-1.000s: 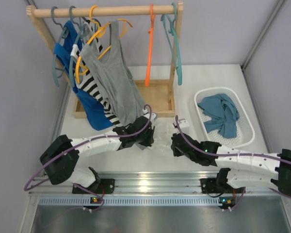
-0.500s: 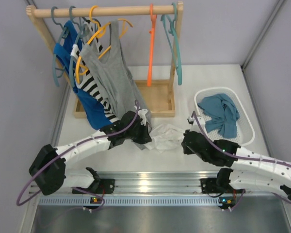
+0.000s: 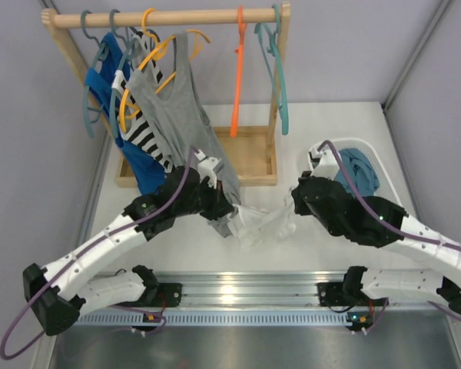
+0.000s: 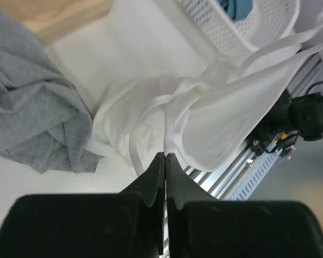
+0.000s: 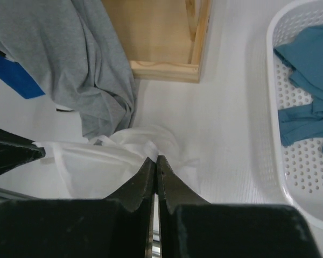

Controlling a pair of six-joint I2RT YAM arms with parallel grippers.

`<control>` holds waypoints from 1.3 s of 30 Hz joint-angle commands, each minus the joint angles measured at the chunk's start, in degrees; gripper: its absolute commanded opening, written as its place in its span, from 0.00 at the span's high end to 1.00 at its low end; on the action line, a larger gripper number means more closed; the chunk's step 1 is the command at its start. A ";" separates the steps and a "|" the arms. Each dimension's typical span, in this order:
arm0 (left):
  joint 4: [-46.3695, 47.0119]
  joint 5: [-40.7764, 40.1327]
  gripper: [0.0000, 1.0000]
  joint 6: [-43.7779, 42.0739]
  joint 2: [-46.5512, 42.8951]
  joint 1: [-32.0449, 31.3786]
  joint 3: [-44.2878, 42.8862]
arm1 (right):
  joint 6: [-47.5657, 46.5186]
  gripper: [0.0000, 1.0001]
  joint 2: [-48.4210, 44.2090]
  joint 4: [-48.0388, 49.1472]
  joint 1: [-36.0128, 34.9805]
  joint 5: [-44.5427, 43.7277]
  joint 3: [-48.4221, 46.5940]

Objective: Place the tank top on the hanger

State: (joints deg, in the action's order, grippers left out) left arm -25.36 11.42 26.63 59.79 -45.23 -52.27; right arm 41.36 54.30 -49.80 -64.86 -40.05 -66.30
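Observation:
Both grippers are holding the white tank top (image 3: 261, 223), so I should first lay the top flat to let my left gripper take the orange hanger (image 3: 239, 65) off the rail.
The white tank top (image 3: 263, 223) hangs lifted between both grippers above the table. My left gripper (image 3: 232, 208) is shut on one of its edges; in the left wrist view the gripper (image 4: 166, 155) pinches a fold of the top (image 4: 226, 118). My right gripper (image 3: 294, 206) is shut on the other side; in the right wrist view the gripper (image 5: 156, 157) clamps white fabric (image 5: 97, 164). The bright orange hanger (image 3: 237, 73) hangs empty on the wooden rail, behind and above the top.
A wooden rack (image 3: 161, 17) holds teal hangers (image 3: 276, 69), a yellow-orange hanger (image 3: 150, 54), a grey tank top (image 3: 177, 123) and blue and striped clothes. Its base tray (image 3: 253, 154) sits just behind my grippers. A white basket (image 3: 343, 143) with a teal-blue garment (image 3: 361, 171) stands right.
Both grippers have risen and moved back towards the rack, lifting the white tank top off the table and stretching it between them.

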 commanded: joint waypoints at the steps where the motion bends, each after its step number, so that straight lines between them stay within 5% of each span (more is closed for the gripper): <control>1: -3.63 -4.47 1.00 -3.07 -6.25 0.32 -8.27 | -5.23 1.00 1.33 -3.02 -0.18 -5.11 -10.06; 12: -11.98 -8.52 1.00 -11.33 -4.95 0.32 -28.74 | -15.87 1.00 10.19 -3.20 3.07 -5.48 -31.50; 17: -12.69 -9.14 1.00 -13.80 -3.37 0.32 -30.70 | -16.32 1.00 11.61 -2.41 5.18 -3.02 -33.28; 23: -8.23 1.30 1.00 -9.68 -5.03 0.32 -13.26 | -6.68 1.00 6.26 0.58 5.18 0.67 -14.94; 28: 0.65 12.72 1.00 1.46 -7.40 0.15 5.48 | 5.90 1.00 -1.91 6.89 4.92 8.21 10.72; 35: 13.23 15.65 1.00 12.39 -7.23 -2.05 26.41 | 23.13 1.00 -9.21 11.83 -0.25 12.10 33.33; 38: 14.03 15.30 0.90 13.27 -6.62 -3.11 27.75 | 25.43 0.91 -8.69 11.75 -2.81 11.75 35.19; 39: 13.85 15.12 0.79 13.27 -6.79 -3.19 27.92 | 25.87 0.86 -7.64 11.66 -3.51 11.58 35.10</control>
State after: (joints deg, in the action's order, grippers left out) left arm -19.81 24.62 36.05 53.76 -47.81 -24.05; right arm 60.75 46.50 -43.57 -65.93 -28.58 -30.22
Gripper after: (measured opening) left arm 0.167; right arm 0.101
